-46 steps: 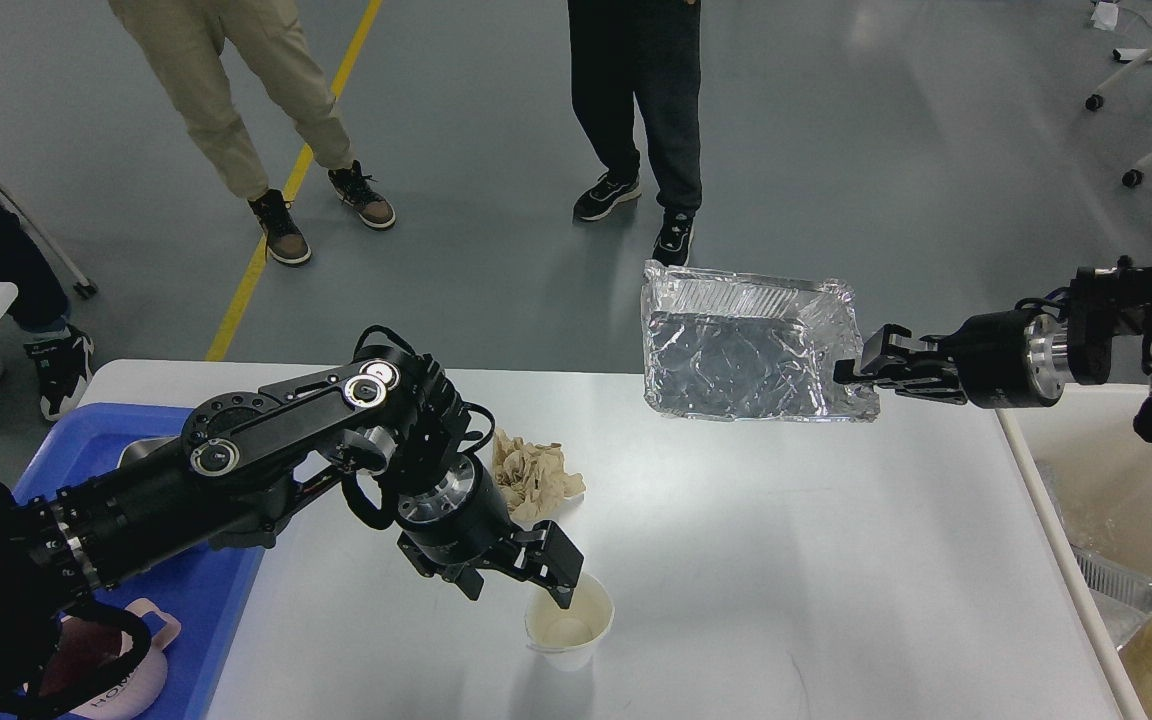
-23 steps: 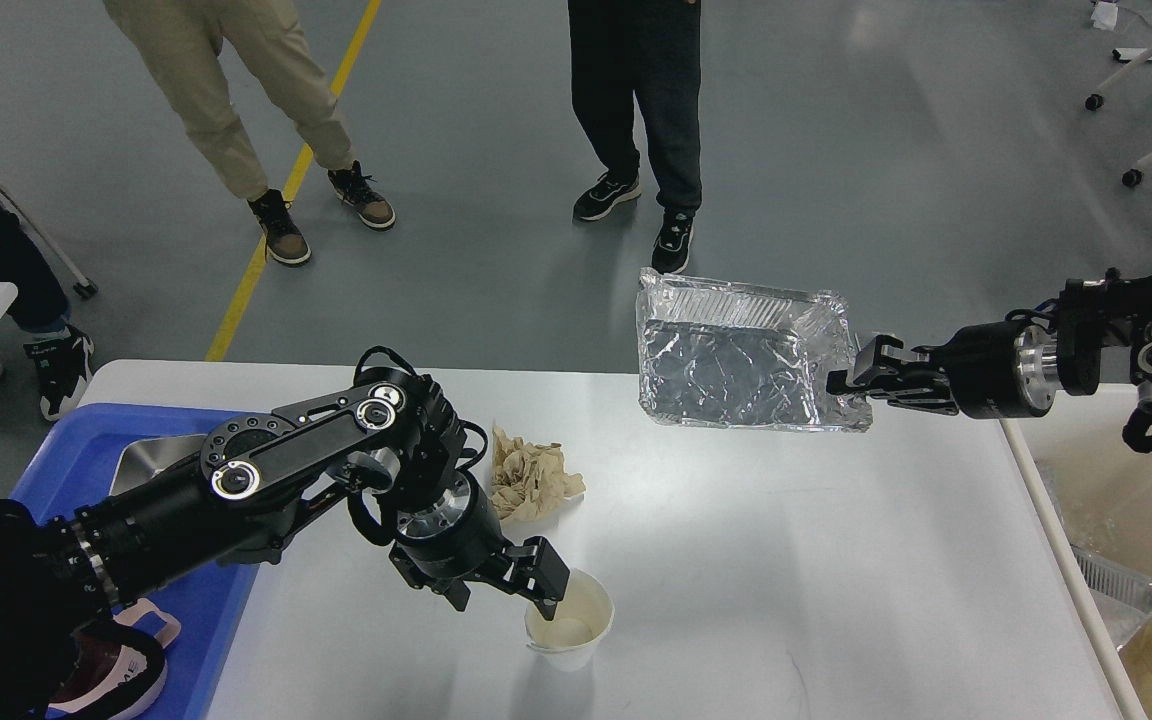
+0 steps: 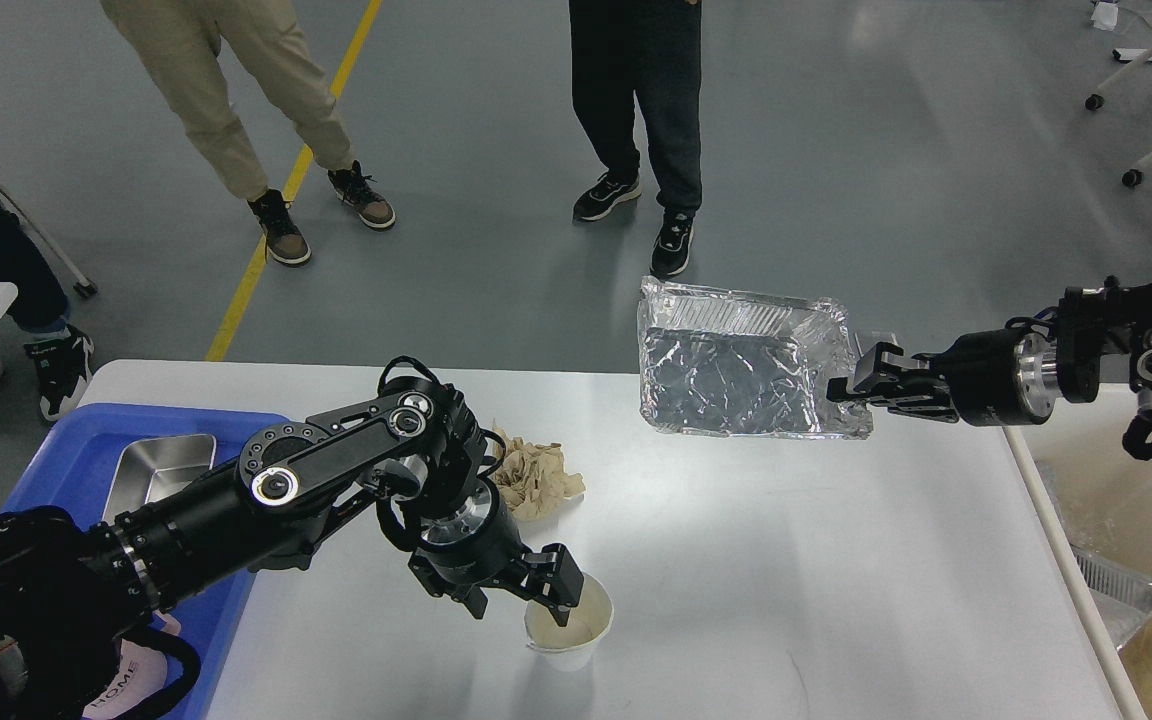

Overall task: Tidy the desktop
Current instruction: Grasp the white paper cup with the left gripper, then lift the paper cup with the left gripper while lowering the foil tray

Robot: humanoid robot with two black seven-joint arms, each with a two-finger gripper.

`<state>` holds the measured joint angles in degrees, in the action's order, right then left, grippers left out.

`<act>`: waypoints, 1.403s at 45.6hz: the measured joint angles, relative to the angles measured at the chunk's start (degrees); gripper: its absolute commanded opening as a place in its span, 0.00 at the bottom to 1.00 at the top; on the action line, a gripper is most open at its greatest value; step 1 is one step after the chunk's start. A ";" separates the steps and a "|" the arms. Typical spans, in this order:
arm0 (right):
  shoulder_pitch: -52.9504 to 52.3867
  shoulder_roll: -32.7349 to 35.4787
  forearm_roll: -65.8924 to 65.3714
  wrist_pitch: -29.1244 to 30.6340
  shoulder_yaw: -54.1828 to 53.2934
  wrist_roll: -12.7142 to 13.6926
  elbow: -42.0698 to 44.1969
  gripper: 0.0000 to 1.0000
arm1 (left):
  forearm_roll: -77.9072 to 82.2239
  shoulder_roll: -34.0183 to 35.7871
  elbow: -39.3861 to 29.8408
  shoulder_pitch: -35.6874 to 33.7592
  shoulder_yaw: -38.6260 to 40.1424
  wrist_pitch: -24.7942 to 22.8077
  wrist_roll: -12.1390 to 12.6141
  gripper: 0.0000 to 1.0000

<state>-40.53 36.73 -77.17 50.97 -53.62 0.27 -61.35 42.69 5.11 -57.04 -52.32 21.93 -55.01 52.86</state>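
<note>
The white paper cup (image 3: 568,654) should be empty when I tip it into the foil tray, because only the pale inside (image 3: 590,616) shows in it.
The white desktop (image 3: 786,560) carries a white paper cup (image 3: 576,632) near the front and a crumpled brown paper wad (image 3: 533,478) behind it. My left gripper (image 3: 548,592) is open at the cup's far-left rim, with one finger (image 3: 568,600) dipping inside the cup and the other outside the rim. My right gripper (image 3: 844,388) is shut on the right edge of a crinkled foil tray (image 3: 736,375). It holds the tray tilted in the air over the desktop's far edge.
A blue plastic tray (image 3: 66,470) with a metal pan (image 3: 161,465) sits at the left end. A cream bin (image 3: 1126,480) holding another foil tray (image 3: 1121,595) stands off the right edge. People stand beyond the table.
My left arm has shifted right and its gripper has settled lower onto the cup's rim. My right gripper has drifted slightly left and down with the foil tray. The cup has not moved.
</note>
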 measured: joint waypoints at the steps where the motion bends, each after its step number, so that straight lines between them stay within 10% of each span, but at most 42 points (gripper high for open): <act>1: 0.00 0.00 0.00 0.00 0.00 0.00 0.00 0.00 | 0.07 -0.04 0.04 0.03 -0.05 0.00 0.02 0.34; 17: 0.03 -0.06 0.08 0.00 0.00 -0.01 0.00 0.00 | 0.94 -0.19 0.49 0.51 -0.44 0.01 0.64 0.00; 44: 0.98 0.27 0.10 0.00 -0.05 -0.01 0.12 0.00 | 1.74 2.29 -1.94 0.32 1.20 0.02 1.44 0.00; 64: 3.31 -0.04 0.09 -0.09 -0.06 -0.02 2.03 0.00 | -12.57 25.71 -18.76 0.98 4.64 0.02 2.15 0.00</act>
<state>-37.22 36.68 -77.08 50.88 -53.68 0.25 -59.32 30.12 30.82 -75.80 -51.33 26.57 -55.00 55.01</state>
